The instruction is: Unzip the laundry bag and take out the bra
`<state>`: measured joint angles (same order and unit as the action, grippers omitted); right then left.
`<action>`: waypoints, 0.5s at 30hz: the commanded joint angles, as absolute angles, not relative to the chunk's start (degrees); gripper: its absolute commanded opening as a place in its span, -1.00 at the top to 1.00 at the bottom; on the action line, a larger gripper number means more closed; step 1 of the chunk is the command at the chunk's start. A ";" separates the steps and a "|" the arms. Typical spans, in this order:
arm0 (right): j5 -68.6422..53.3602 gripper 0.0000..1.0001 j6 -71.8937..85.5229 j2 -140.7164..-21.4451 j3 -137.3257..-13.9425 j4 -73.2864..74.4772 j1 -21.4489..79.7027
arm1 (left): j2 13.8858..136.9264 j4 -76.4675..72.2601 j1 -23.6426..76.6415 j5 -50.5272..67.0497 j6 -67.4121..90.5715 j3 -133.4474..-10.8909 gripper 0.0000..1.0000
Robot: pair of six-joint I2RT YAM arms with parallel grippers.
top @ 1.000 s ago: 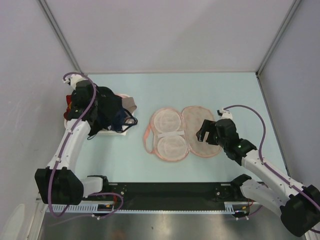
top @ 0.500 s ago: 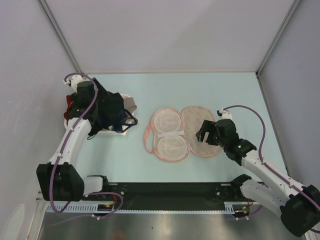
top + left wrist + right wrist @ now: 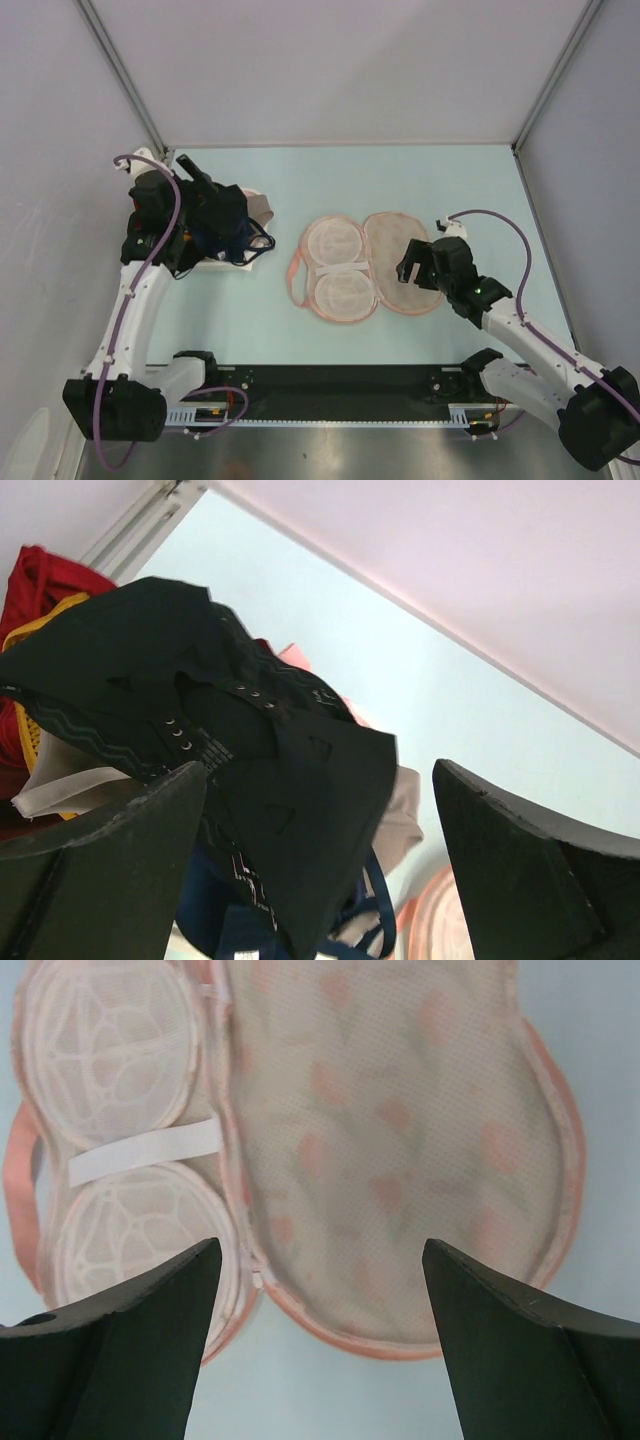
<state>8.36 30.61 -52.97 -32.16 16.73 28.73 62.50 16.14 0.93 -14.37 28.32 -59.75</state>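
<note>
I see faint pink blotches (image 3: 313, 1155) through the mesh half (image 3: 388, 240), so I should expect a bright tulip print on its underside when I fold it over.
The laundry bag (image 3: 400, 262) lies unzipped and spread flat mid-table, its beige-pink mesh half on the right and two white round cup frames (image 3: 335, 265) on the left half. In the right wrist view the bag (image 3: 400, 1140) fills the space under my right gripper (image 3: 320, 1245), which hovers open over its near rim. In the top view that gripper (image 3: 410, 262) sits above the mesh half. A black bra (image 3: 250, 730) with hook rows rests on the garment heap (image 3: 215, 235). My left gripper (image 3: 320, 770) stands open just above it, holding nothing.
The heap holds red (image 3: 40, 580), yellow, navy (image 3: 380, 900) and beige pieces on a white tray (image 3: 225, 265) by the left wall. Enclosure walls ring the light-blue table (image 3: 400, 190). A black rail (image 3: 340, 380) runs along the near edge.
My left gripper went from shut to open, letting the black bra go onto the heap, and drew back toward the left wall. The right arm barely moved.
</note>
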 commanded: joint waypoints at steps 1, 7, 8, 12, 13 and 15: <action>13.88 -0.74 28.22 -53.52 -35.85 20.20 26.20 | 57.13 20.02 1.49 -5.99 22.52 -61.25 -0.99; 13.89 -0.79 27.86 -55.10 -35.77 23.29 15.57 | 56.43 29.96 1.49 5.08 13.72 -64.60 -0.99; 12.32 -0.79 27.86 -55.46 -35.34 23.38 14.08 | 55.82 30.23 1.49 5.45 13.45 -64.08 -0.99; 6.16 -0.68 28.74 -59.57 -33.75 21.46 5.39 | 52.30 26.74 1.49 6.77 14.32 -58.63 -0.99; 5.02 -0.65 29.00 -60.29 -33.49 20.92 4.14 | 51.77 25.85 1.49 6.85 14.85 -56.53 -0.99; 3.34 -0.45 29.27 -62.13 -32.96 19.78 2.56 | 50.80 24.18 1.49 6.24 15.03 -54.85 -0.99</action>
